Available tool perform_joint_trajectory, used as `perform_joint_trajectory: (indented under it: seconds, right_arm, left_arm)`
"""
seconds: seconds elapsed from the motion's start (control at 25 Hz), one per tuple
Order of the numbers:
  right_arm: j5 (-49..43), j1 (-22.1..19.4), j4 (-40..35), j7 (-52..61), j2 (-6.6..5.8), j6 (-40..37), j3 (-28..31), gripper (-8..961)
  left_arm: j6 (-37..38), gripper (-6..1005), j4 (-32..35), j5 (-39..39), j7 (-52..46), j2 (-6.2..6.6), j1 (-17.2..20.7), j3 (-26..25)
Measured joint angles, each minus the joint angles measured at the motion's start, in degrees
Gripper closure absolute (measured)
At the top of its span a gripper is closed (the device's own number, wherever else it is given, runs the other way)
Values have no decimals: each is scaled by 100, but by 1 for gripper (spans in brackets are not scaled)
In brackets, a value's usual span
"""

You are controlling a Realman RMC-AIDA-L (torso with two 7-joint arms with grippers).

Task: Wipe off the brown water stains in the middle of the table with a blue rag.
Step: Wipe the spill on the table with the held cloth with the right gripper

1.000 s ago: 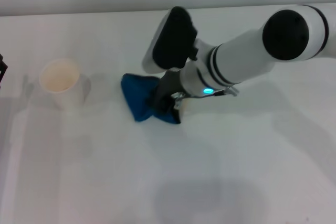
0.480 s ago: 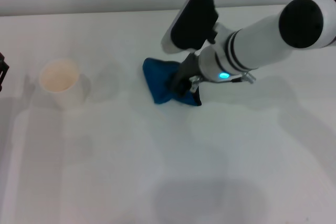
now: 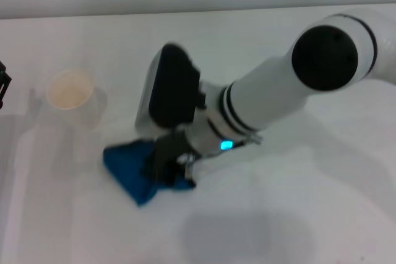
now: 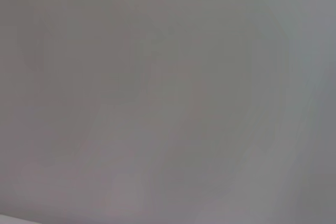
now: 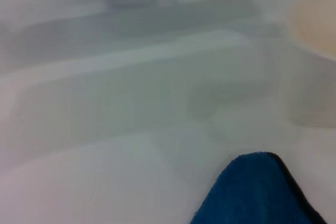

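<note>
Next, I drag the blue rag (image 3: 131,170) back to the middle (image 3: 244,174) with my right gripper before I let go of it, because it is past the table's middle on the paper cup's side.
The blue rag (image 3: 125,171) lies bunched on the white table (image 3: 309,214), left of the middle and towards the front. My right gripper (image 3: 166,168) comes down from the right, and its dark fingers are shut on the rag's right side, pressing it on the tabletop. A corner of the rag with black edging shows in the right wrist view (image 5: 257,192). No brown stain shows on the table in any view; the spot under the rag and gripper is hidden. Only a black part of my left gripper (image 3: 2,83) shows at the far left edge.
A beige-lined paper cup (image 3: 71,96) stands upright at the left, behind the rag and apart from it; it also shows in the right wrist view (image 5: 314,61). The left wrist view shows only plain grey surface.
My right gripper has dragged the rag from the back middle of the table leftward and towards the front. The cup and the left arm have not moved.
</note>
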Motion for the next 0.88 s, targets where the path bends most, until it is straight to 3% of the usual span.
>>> perform_joint_trajectory:
  seconds: [0.28,0.48,0.84,0.88]
  right_arm:
    - [129,-71,198,-116,-2,44,-69,800]
    - [-104,-101,847,-156,-71,28,841,800]
    - [-1291,-465,764,-192,-79,422,2098,800]
    - [-1561,-488,772,-184,-84,541,2437,800]
  left_arm:
    - [-10,124,0,0,0,0,-16,0]
    - [-9,124,0,0,0,0,-17,-5]
    - [-3,124,15,0,-2,-8,15,-9]
    - [-2,124,16,0,-4,-6,16,-9]
